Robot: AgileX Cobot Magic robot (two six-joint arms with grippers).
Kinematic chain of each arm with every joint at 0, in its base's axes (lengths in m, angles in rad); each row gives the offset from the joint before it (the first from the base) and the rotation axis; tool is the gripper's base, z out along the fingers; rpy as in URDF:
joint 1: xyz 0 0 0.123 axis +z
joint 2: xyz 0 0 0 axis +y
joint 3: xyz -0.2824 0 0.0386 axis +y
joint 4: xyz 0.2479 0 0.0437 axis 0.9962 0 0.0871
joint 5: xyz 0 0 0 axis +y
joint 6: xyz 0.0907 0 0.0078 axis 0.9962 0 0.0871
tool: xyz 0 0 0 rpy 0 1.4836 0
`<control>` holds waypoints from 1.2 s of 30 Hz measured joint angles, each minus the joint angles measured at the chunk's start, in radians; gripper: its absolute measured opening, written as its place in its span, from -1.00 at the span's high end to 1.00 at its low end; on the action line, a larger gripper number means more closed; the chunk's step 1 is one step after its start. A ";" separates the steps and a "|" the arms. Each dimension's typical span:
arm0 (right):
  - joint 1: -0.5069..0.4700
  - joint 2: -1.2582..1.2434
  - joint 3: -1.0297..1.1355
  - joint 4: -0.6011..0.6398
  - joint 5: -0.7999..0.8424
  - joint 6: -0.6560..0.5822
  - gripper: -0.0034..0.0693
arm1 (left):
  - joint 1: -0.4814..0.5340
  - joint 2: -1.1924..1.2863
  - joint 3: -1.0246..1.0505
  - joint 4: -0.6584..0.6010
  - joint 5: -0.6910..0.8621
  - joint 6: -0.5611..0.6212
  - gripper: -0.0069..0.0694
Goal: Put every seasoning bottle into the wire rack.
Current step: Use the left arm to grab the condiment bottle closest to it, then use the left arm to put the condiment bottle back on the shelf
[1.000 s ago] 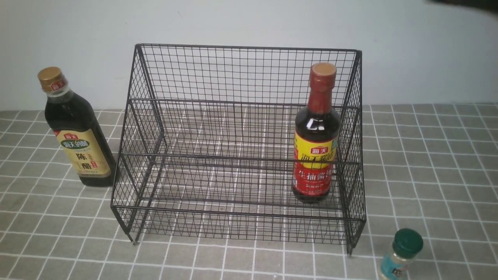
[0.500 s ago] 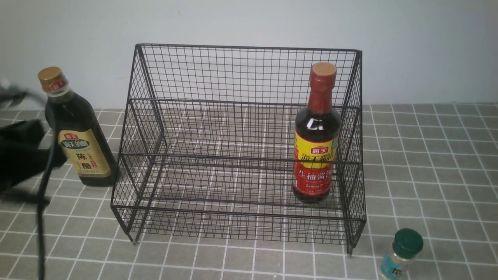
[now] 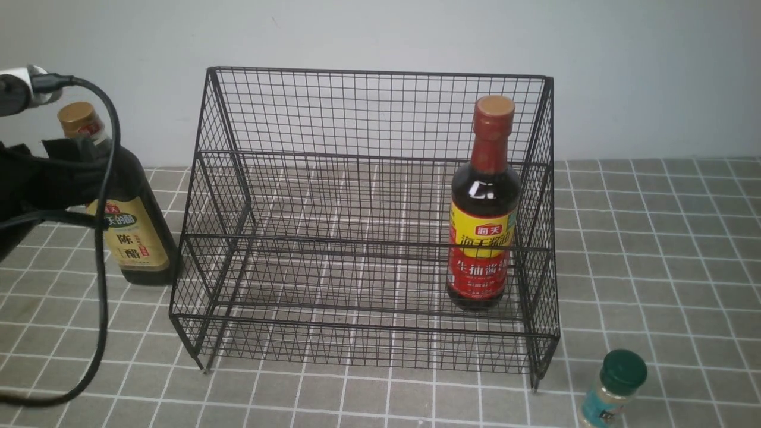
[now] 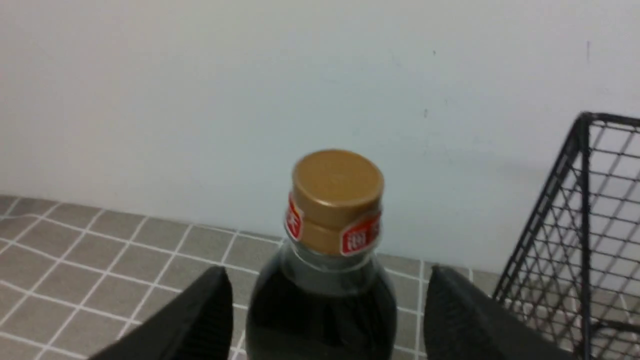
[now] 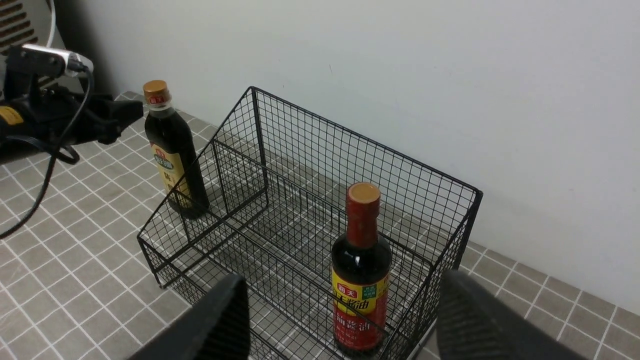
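Note:
I expect the whole dark bottle [image 3: 137,214] to come up held just below the gold cap [image 3: 79,117] when I close my left gripper and lift, because my open fingers are lined up with the bottle under its cap.
The black wire rack [image 3: 357,178] stands mid-table. Inside it, on the lower tier at the right, stands the red-necked seasoning bottle [image 3: 483,226], upright. The gold-capped dark bottle [image 3: 134,244] is upright on the table just left of the rack. My left gripper [image 3: 89,160] is open just short of its shoulder; in the left wrist view the gripper [image 4: 327,280] has a gap on each side of the bottle [image 4: 335,200]. The green-capped shaker [image 3: 615,386] sits on the table outside the rack's front right corner. My right gripper [image 5: 342,282] is open above the rack [image 5: 310,165], holding nothing.
A black cable [image 3: 101,267] hangs from the left wrist and loops down onto the grey tiled table [image 3: 654,238]. A white wall [image 3: 380,35] rises close behind the rack and bottles.
My left arm came into the front view from the left, came down slightly to the gold-capped bottle's shoulder, and its jaws opened. The bottles and rack have not moved.

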 joint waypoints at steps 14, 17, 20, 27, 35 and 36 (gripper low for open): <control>0.000 0.000 0.000 0.013 -0.023 0.014 -0.37 | 0.000 0.164 -0.083 0.003 -0.073 0.000 -0.47; 0.000 0.000 0.000 0.013 -0.027 0.018 -0.37 | 0.000 0.202 -0.095 0.003 -0.109 0.000 -0.46; 0.000 0.000 0.000 0.013 -0.031 0.019 -0.37 | 0.000 0.229 -0.114 0.003 -0.118 0.000 -0.30; 0.000 0.000 0.000 0.037 -0.031 0.019 -0.37 | 0.000 0.224 -0.158 0.003 -0.024 0.016 -0.03; 0.000 0.000 0.000 0.089 -0.031 0.021 -0.37 | 0.000 0.067 -0.265 -0.001 0.246 0.097 -0.03; 0.000 0.000 0.000 0.092 -0.031 0.021 -0.37 | 0.000 0.046 -0.295 -0.001 0.267 0.108 -0.03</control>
